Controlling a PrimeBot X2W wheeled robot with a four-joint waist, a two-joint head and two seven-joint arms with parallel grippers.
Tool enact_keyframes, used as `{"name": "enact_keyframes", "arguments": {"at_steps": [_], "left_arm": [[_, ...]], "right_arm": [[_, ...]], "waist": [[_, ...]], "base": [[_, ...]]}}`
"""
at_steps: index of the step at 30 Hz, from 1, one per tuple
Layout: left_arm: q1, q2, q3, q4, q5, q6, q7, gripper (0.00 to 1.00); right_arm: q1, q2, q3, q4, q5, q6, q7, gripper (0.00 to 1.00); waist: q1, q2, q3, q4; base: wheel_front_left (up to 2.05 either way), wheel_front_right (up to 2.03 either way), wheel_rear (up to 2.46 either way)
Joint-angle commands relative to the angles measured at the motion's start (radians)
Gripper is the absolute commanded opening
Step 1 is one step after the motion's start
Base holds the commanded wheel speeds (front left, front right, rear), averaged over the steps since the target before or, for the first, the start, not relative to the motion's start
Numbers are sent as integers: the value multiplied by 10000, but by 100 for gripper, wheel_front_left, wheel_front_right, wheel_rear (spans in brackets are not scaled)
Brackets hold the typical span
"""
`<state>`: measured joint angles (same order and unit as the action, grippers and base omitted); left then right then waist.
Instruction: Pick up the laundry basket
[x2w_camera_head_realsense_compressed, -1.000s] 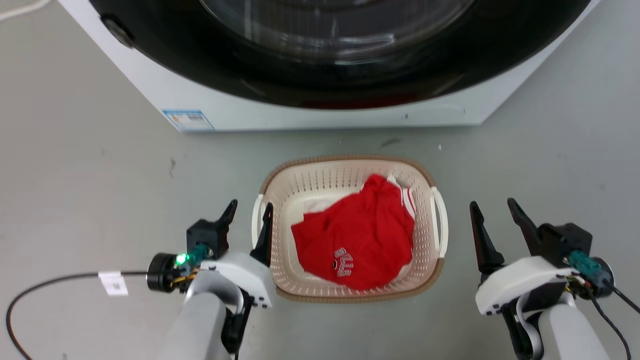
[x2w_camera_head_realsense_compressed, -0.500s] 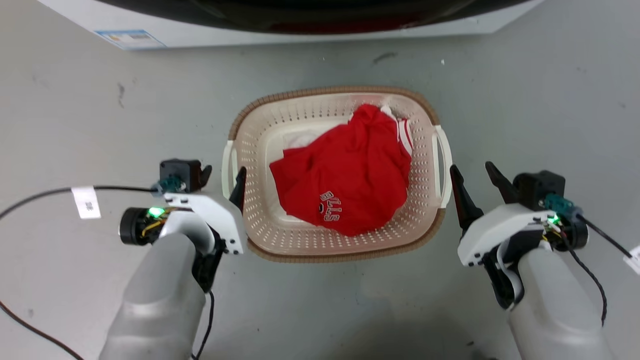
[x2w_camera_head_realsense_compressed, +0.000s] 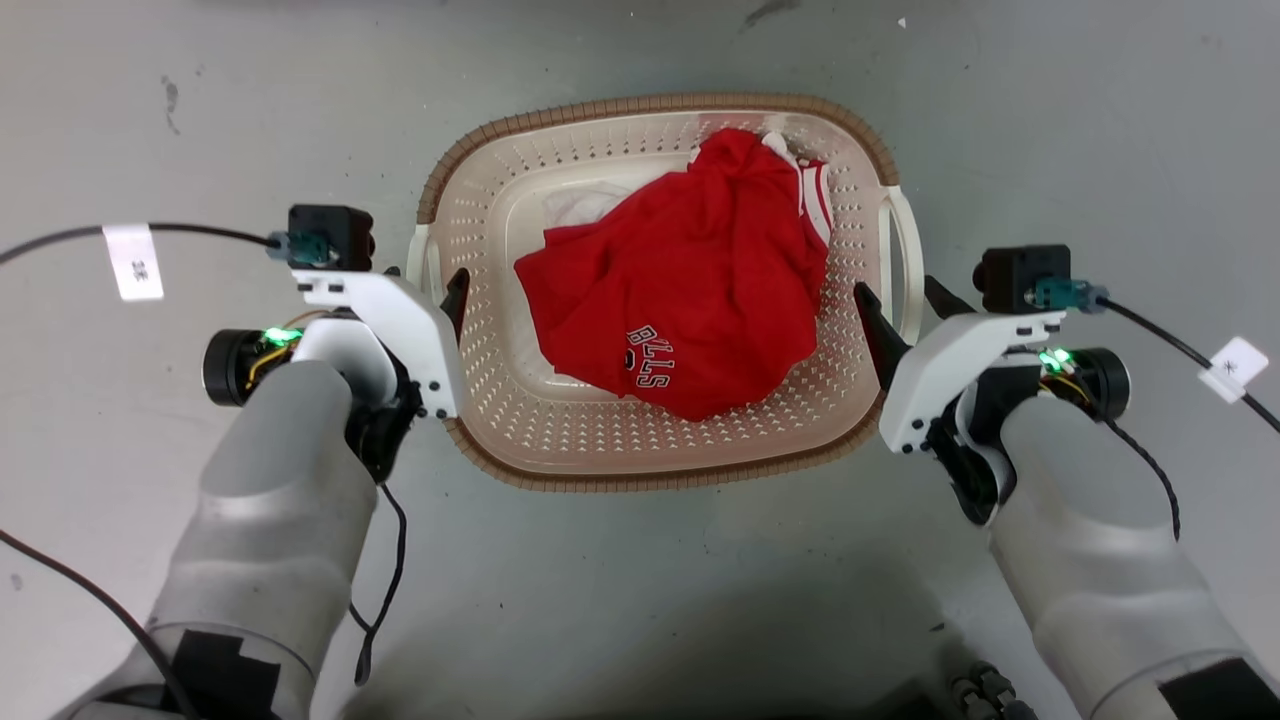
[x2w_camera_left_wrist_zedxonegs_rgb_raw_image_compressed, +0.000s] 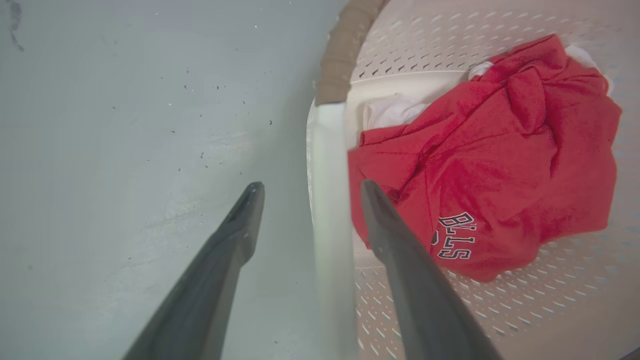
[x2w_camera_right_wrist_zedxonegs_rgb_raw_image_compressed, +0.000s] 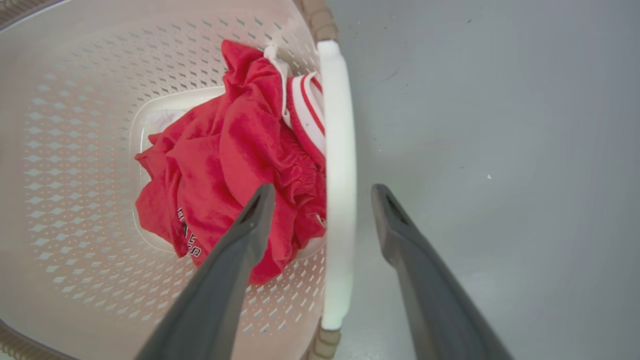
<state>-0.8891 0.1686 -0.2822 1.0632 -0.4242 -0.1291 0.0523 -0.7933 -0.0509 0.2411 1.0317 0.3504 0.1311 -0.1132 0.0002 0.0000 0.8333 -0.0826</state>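
Note:
The red jersey (x2w_camera_head_realsense_compressed: 690, 282) lies bunched well below the brown rim (x2w_camera_head_realsense_compressed: 654, 482), and so it will come along with hardly any shift as I lift the laundry basket.
The laundry basket (x2w_camera_head_realsense_compressed: 650, 103) stands on the grey floor, cream with perforated walls and a brown rim, holding a red jersey (x2w_camera_head_realsense_compressed: 680, 290). My left gripper (x2w_camera_head_realsense_compressed: 428, 288) is open and straddles the white left handle (x2w_camera_left_wrist_zedxonegs_rgb_raw_image_compressed: 327, 200), one finger inside the basket and one outside. My right gripper (x2w_camera_head_realsense_compressed: 900, 297) is open in the same way around the white right handle (x2w_camera_right_wrist_zedxonegs_rgb_raw_image_compressed: 340, 150). In the wrist views each handle runs between the fingers of the left gripper (x2w_camera_left_wrist_zedxonegs_rgb_raw_image_compressed: 312, 186) and the right gripper (x2w_camera_right_wrist_zedxonegs_rgb_raw_image_compressed: 322, 190), apart from both of them.
Bare grey floor (x2w_camera_head_realsense_compressed: 640, 600) surrounds the basket. Black cables with white tags (x2w_camera_head_realsense_compressed: 132, 262) (x2w_camera_head_realsense_compressed: 1238, 365) trail from the left wrist and the right wrist. A dark scuff (x2w_camera_head_realsense_compressed: 170, 95) marks the floor at the upper left.
The camera has tilted down, so the washing machine has left the picture. My right gripper has moved in over the right handle, and my left gripper sits lower over the left one.

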Motion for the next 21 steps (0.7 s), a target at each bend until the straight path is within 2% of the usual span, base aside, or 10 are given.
{"name": "enact_keyframes", "arguments": {"at_steps": [1,9,10,11,12,13,21], "left_arm": [[-197,119,-89,92,-185,-11,146,100],[-634,254,-894,193,-1151,-14,867,100],[-649,277,-1020,203,-1245,-14,957,100],[-668,306,-1118,203,-1337,-14,1001,100],[-681,325,-1190,210,-1427,-14,1013,41],[-704,337,-1276,224,-1521,-14,1023,0],[-816,421,-1875,226,-2067,-24,1084,0]], "right_arm": [[-346,7,137,192,201,-7,77,100],[-1263,8,1176,1021,1308,-7,798,100],[-1318,8,1291,1071,1453,-5,886,84],[-1361,8,1417,1106,1554,-5,933,44],[-1407,8,1527,1133,1654,-3,955,0],[-1450,12,1657,1137,1788,-3,962,0],[-1627,34,2330,1309,2364,9,900,0]], "waist": [[-2,0,96,5],[-2,0,345,1],[-2,0,364,0],[-2,0,382,0],[-2,0,395,-8],[-2,0,407,-16],[-2,0,395,-63]], "base": [[0,0,0],[0,0,0],[0,0,0],[0,0,0],[0,0,0],[0,0,0],[0,0,0]]}}
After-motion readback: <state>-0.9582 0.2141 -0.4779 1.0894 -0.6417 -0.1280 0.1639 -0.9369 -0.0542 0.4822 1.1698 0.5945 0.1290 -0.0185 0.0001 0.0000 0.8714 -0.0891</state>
